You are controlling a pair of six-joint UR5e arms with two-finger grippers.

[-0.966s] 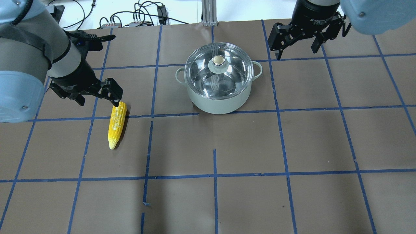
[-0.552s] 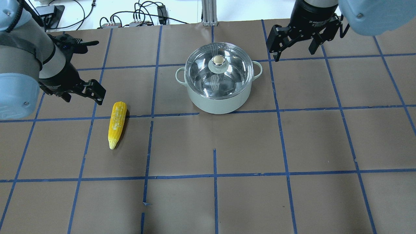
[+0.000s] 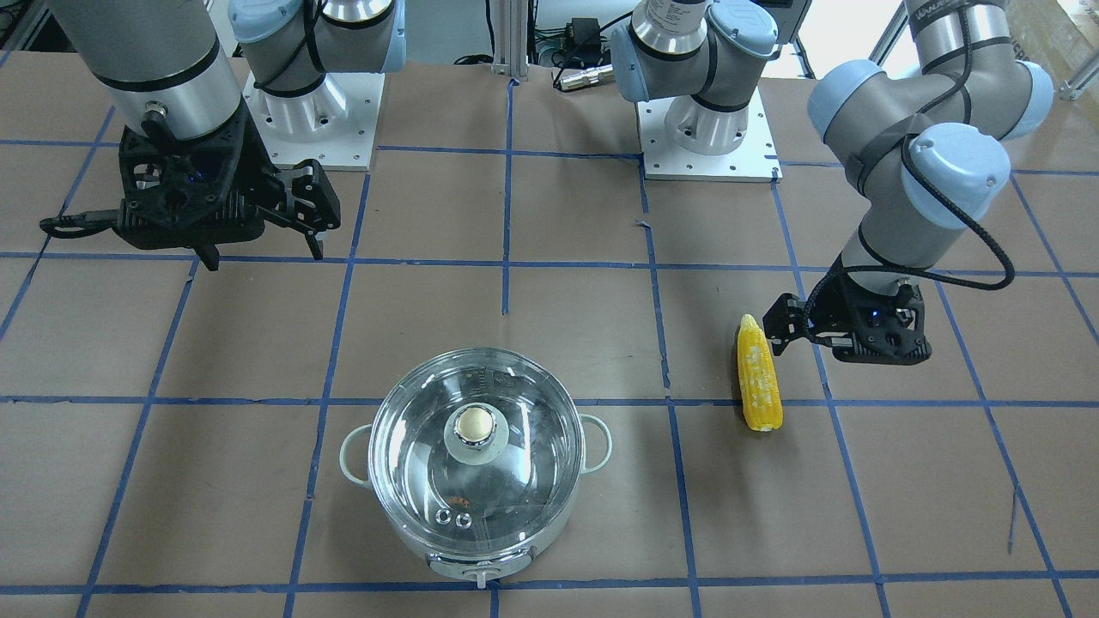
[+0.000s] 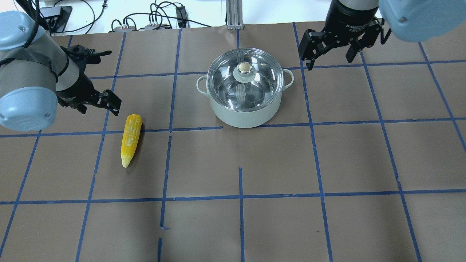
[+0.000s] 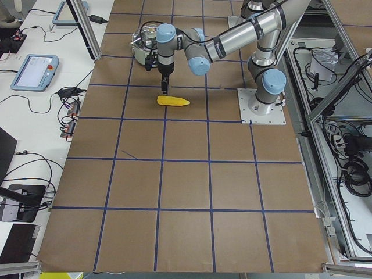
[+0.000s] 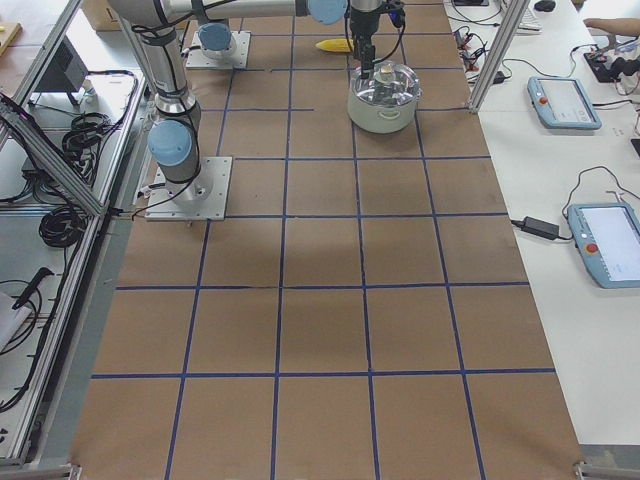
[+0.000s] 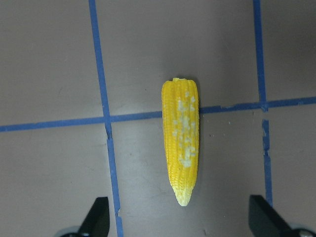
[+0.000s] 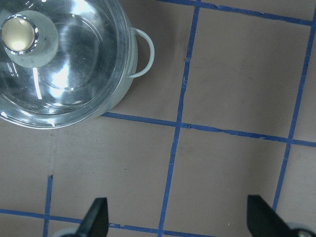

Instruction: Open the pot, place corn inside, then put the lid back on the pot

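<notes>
I expect the yellow corn [image 3: 760, 375] to fit lengthwise inside the pot when I lower it in, because the corn is shorter than the glass lid [image 3: 476, 453] is wide.
The pot [image 4: 244, 115] stands at the middle far part of the table with the glass lid [image 4: 255, 89] on it, beige knob [image 4: 244, 67] at its centre. The pot also shows in the front view [image 3: 446, 562] and the right wrist view [image 8: 129, 74]. The corn [image 4: 131, 140] lies flat left of the pot, tapered tip toward the robot. It also shows in the front view [image 3: 760, 378] and the left wrist view [image 7: 181, 143]. My left gripper [image 4: 97, 106] is open and empty, above and just left of the corn's blunt end. My right gripper [image 4: 329, 58] is open and empty, right of the pot.
Cables and power bricks [image 4: 156, 20] and an aluminium post [image 4: 233, 14] lie along the far edge. The arm bases [image 3: 309, 112] [image 3: 708, 129] stand on white plates. Blue tape lines [image 4: 240, 198] grid the brown table cover.
My left gripper has moved down near the corn's blunt end, still open. My right gripper has stayed in place. The corn and the pot have not moved.
</notes>
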